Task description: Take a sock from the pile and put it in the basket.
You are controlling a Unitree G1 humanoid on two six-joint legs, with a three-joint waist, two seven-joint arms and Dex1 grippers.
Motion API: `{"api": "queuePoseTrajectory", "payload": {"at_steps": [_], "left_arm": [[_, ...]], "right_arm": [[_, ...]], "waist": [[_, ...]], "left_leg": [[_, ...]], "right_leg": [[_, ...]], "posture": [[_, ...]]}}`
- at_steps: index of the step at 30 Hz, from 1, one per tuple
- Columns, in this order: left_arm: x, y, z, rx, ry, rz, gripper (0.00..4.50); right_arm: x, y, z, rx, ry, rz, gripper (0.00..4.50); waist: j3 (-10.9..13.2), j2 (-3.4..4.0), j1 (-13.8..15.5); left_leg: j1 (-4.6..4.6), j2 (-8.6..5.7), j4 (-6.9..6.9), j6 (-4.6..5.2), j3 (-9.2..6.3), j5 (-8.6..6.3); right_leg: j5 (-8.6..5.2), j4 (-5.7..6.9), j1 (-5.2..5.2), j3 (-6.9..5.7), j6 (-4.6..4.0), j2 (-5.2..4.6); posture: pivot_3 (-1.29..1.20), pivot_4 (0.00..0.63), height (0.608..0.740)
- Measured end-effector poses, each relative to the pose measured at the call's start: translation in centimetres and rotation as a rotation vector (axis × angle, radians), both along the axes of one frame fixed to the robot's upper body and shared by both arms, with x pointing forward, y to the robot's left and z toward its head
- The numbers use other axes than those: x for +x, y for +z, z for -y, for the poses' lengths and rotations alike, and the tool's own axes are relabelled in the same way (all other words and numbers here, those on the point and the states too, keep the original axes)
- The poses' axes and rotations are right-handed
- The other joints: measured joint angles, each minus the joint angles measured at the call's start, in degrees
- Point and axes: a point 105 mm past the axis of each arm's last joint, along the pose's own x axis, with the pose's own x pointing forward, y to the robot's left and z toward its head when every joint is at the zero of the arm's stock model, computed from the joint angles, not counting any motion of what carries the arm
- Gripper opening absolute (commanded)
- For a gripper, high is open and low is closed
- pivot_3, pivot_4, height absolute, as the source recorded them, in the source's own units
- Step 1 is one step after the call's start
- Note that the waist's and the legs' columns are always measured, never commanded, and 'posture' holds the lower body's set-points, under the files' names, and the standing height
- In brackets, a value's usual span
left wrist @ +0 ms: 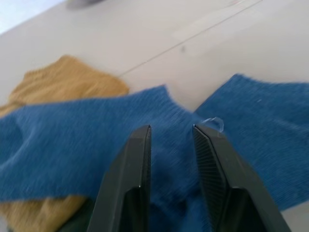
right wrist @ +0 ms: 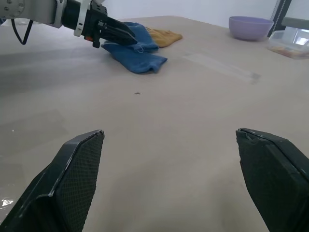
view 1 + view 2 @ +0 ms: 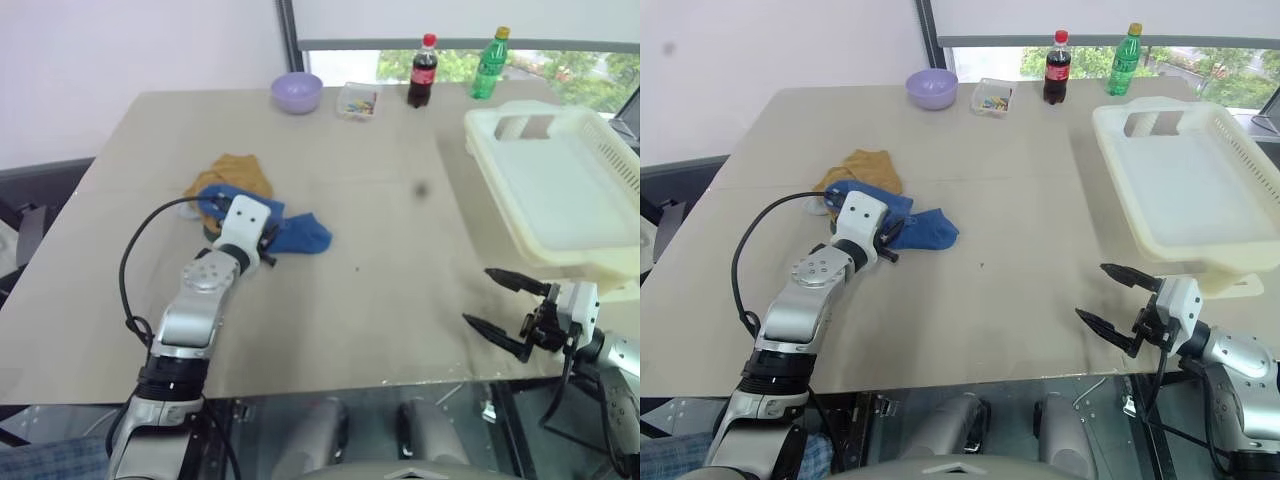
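Note:
My left gripper should pinch the blue sock's edge and lay the sock nearer my right gripper, because the sock lies across the pile, far from my right gripper.
The pile lies at the table's left middle: a mustard-tan sock behind, a royal-blue sock spread toward the right. My left gripper points into the blue sock. In the left wrist view its fingers stand narrowly apart with blue fabric bunched between them. The cream-white slotted basket stands at the table's right side. My right gripper hovers wide open near the front right edge, below the basket's near corner, with nothing between its fingers.
Along the far edge stand a lilac bowl, a small clear box, a cola bottle and a green bottle. A black cable loops beside my left forearm. Bare tabletop spans between pile and basket.

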Motion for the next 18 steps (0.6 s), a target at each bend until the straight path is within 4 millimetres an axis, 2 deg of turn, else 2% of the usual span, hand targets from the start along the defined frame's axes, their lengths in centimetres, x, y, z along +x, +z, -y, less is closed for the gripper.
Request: {"api": "queuePoseTrajectory", "payload": {"at_steps": [1, 2, 5, 6, 13, 18], "left_arm": [[-0.02, -0.03, 0.08, 0.0, -0.006, -0.002, 2.27], [-0.04, -0.09, 0.2, 0.004, -0.013, -0.005, 2.88], [0.07, 0.03, 0.26, 0.039, -0.018, -0.006, 4.22], [0.18, 0.22, 0.26, 0.051, -0.02, -0.008, 4.37], [0.76, 0.76, 0.1, 0.111, -0.008, -0.059, 4.37], [0.56, -0.1, -0.24, 0.124, 0.001, -0.124, 4.37]], "right_arm": [[-0.01, -0.04, 0.04, 0.0, -0.001, 0.0, 4.5], [-0.02, -0.15, 0.12, 0.0, -0.004, -0.003, 4.5], [-0.11, -0.33, 0.2, 0.0, -0.007, -0.009, 4.5], [-0.11, -0.35, 0.22, 0.0, -0.008, -0.01, 4.5], [-0.2, -0.56, 0.31, -0.001, -0.015, -0.018, 4.5], [-0.25, -0.69, 0.33, -0.003, -0.022, -0.022, 4.5]], "waist": [[0.0, 0.0, 0.0], [0.0, 0.0, 0.0], [0.01, -0.01, 0.02], [0.01, -0.01, 0.02], [0.01, -0.01, -0.01], [0.01, -0.01, -0.02]], "left_leg": [[0.0, 0.0, 0.0, 0.0, 0.0, 0.0], [0.0, 0.0, 0.0, 0.0, 0.0, 0.0], [0.0, 0.0, 0.0, 0.0, 0.0, 0.0], [0.0, 0.0, 0.0, 0.0, 0.0, 0.0], [-0.01, 0.0, 0.0, 0.0, 0.0, 0.0], [0.0, 0.0, 0.0, 0.0, 0.0, 0.0]], "right_leg": [[0.0, 0.0, 0.0, 0.0, 0.0, 0.0], [0.0, 0.0, 0.0, 0.0, 0.0, 0.0], [0.0, 0.0, 0.0, -0.01, 0.0, 0.0], [0.0, 0.0, 0.0, 0.0, 0.0, 0.0], [0.0, 0.0, 0.0, 0.0, 0.0, 0.01], [0.0, 0.01, -0.01, 0.0, 0.0, 0.01]], "posture": [[0.0, 0.15, 0.74], [0.0, 0.15, 0.74], [0.0, 0.15, 0.74], [0.0, 0.15, 0.74], [0.0, 0.15, 0.74], [0.0, 0.15, 0.74]]}}
